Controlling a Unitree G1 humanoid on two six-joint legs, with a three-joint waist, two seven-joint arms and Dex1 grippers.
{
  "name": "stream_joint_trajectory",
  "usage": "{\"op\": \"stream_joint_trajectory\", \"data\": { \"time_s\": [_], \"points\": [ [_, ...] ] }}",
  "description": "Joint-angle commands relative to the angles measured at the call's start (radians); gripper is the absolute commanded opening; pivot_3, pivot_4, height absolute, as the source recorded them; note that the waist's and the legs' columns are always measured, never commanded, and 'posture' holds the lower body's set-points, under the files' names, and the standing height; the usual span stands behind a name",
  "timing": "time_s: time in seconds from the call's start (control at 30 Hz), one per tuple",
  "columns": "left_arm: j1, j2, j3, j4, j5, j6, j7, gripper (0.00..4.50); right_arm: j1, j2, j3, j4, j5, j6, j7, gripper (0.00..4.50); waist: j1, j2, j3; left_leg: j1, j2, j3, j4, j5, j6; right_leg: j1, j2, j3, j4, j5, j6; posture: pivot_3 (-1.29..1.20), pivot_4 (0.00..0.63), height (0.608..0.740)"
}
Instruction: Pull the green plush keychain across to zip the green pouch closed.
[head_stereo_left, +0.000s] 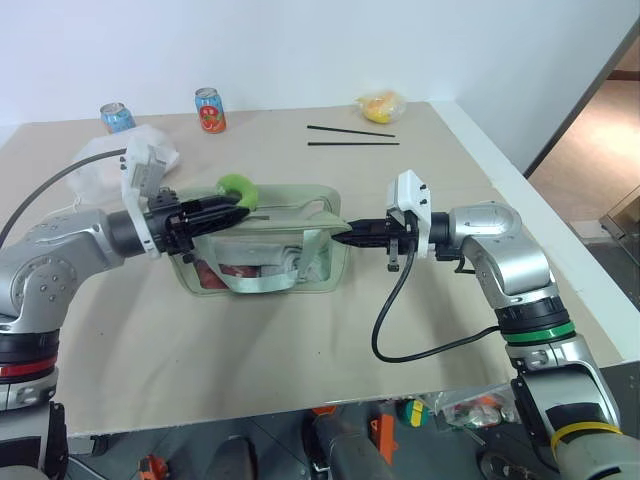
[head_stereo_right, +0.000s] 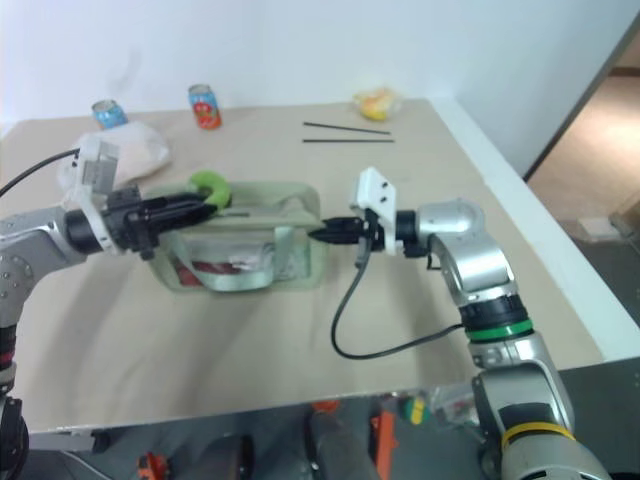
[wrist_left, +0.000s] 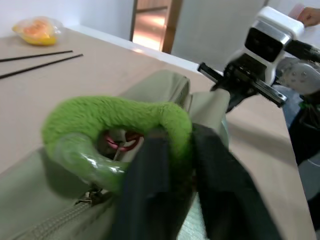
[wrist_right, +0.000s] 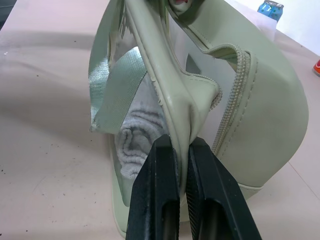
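Note:
My gripper is going to pull the green plush keychain (head_stereo_left: 238, 188) across, and the keychain will drop down the green pouch's far end then, because the zipper track (wrist_left: 183, 94) bends over that end.
The green pouch (head_stereo_left: 262, 262) stands upright in the middle of the table, with its clear side facing me and its zipper part open at the right end (wrist_right: 235, 90). The green plush keychain (head_stereo_left: 238, 187) curls up as a bright ring at the pouch's top left (wrist_left: 115, 117). My left gripper (head_stereo_left: 236, 212) points level at the ring, closed, and its black fingers (wrist_left: 150, 200) pinch the ring's near end. My right gripper (wrist_right: 182, 150) is shut on the pouch's right end seam and holds it pinched (head_stereo_left: 345, 238).
A white plastic bag (head_stereo_left: 105, 165) lies behind my left arm. Two drink cans (head_stereo_left: 210, 110) (head_stereo_left: 117, 117), two black sticks (head_stereo_left: 350, 135) and a bagged yellow item (head_stereo_left: 380, 105) sit at the back. A black cable (head_stereo_left: 400, 330) hangs from my right wrist. The table's edge (head_stereo_left: 520, 190) runs close on the right.

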Motion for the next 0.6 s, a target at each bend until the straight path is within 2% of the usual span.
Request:
{"op": "stream_joint_trajectory", "data": {
  "time_s": [0.03, 0.23, 0.33, 0.43, 0.6],
  "points": [
    [0.03, 0.037, 0.066, -0.025, 0.008, -0.02, -0.034, 2.46, 0.006, -0.014, -0.027, -0.036, 0.007, 0.003, -0.009, 0.0, 0.0, 0.0, 0.0, 0.0, 0.0, 0.0, 0.0, 0.0, 0.0, 0.0, 0.0, 0.0, 0.0, 0.0, 0.0, 0.0, 0.15, 0.74],
    [0.057, 0.075, 0.256, -0.063, -0.155, 0.049, -0.041, 2.46, -0.002, -0.015, -0.025, -0.032, 0.006, 0.0, -0.009, 0.0, 0.0, 0.0, 0.0, 0.002, 0.0, 0.0, 0.001, 0.0, 0.0, 0.0, 0.0, -0.001, 0.0, 0.0, 0.0, 0.0, 0.15, 0.74],
    [0.128, 0.09, 0.412, -0.085, -0.263, 0.089, -0.03, 2.46, -0.003, -0.015, -0.026, -0.032, 0.009, -0.001, -0.005, 0.0, -0.004, 0.0, 0.0, 0.002, 0.0, 0.0, 0.0, 0.0, 0.0, -0.001, 0.0, 0.0, 0.0, 0.0, 0.0, 0.0, 0.15, 0.74],
    [0.259, 0.11, 0.504, -0.112, -0.247, 0.083, -0.056, 2.46, -0.002, -0.017, -0.023, -0.03, 0.008, -0.003, 0.001, 0.0, -0.007, 0.0, 0.0, 0.003, 0.0, 0.0, 0.0, 0.0, 0.001, -0.001, 0.0, 0.0, 0.0, -0.001, -0.001, 0.0, 0.15, 0.74],
    [0.426, 0.118, 0.55, -0.057, -0.143, 0.031, -0.079, 2.46, -0.02, -0.011, -0.018, -0.01, 0.005, -0.011, 0.009, 0.0, -0.006, 0.0, 0.0, 0.004, 0.0, -0.001, 0.001, 0.0, 0.0, -0.001, -0.001, -0.002, 0.0, -0.001, -0.001, 0.0, 0.15, 0.74]
  ]
}}
